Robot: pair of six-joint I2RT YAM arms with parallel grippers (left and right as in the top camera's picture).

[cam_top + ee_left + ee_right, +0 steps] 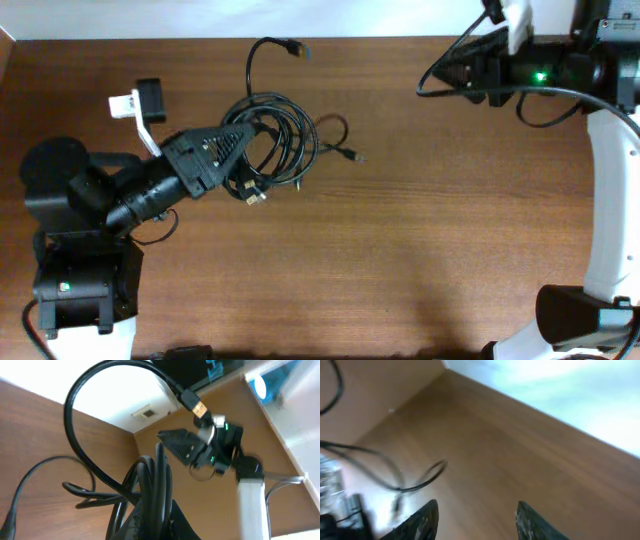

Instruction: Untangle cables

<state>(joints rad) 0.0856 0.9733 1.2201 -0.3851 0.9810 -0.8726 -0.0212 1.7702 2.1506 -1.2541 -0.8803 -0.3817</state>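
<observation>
My left gripper alone is holding the cables' loops coiled together, so next I bring my right gripper over to them to pull their free side.
The cables hang as a looped black bundle above the table's back left. One end arcs up to a gold-tipped plug, and another plug trails to the right. My left gripper is shut on the bundle's left side. In the left wrist view several strands of the cables run down between the jaws of the left gripper, and a USB plug hangs above. My right gripper hovers at the back right, away from the bundle. It is open with only bare table between its fingers.
A white-and-black wrist camera is fixed on my left arm. The right arm's own wiring loops near its wrist. A thin blurred black wire crosses the left of the right wrist view. The table's back edge runs behind.
</observation>
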